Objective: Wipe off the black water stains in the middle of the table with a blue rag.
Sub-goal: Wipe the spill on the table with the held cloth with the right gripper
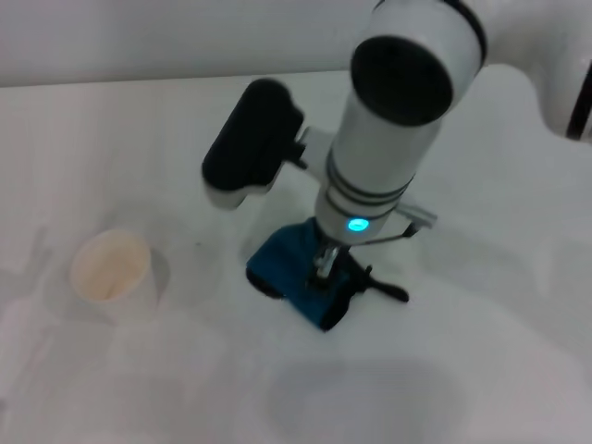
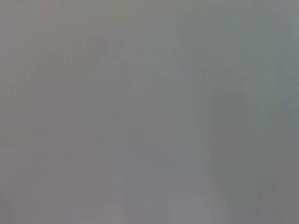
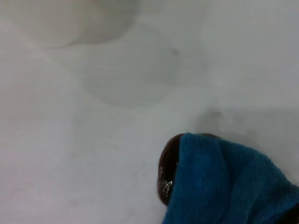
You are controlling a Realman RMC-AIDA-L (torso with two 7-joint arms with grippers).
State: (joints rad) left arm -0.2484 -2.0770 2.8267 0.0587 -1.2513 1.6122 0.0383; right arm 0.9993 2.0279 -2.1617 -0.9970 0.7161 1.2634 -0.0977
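Observation:
I need to use my right gripper to sweep the blue rag back toward the wall and over a wet dark crescent of the stain [image 1: 263,285], because it sticks out past the rag's edge.
My right gripper [image 1: 323,266] reaches down at the middle of the white table [image 1: 481,351] and is shut on the bunched blue rag [image 1: 289,262]. The rag rests on the tabletop, with its black loop cord [image 1: 384,289] trailing out to the right. In the right wrist view the blue rag [image 3: 224,186] overlaps the black water stain [image 3: 166,173]. Only a wet dark crescent of the stain shows along the cloth's edge. The left wrist view is a blank grey field, and the left gripper is out of sight.
A white paper cup [image 1: 112,274] stands upright on the table to the left of the rag, about a hand's width away. It appears as a pale blur [image 3: 84,23] in the right wrist view. A white wall runs behind the table's far edge.

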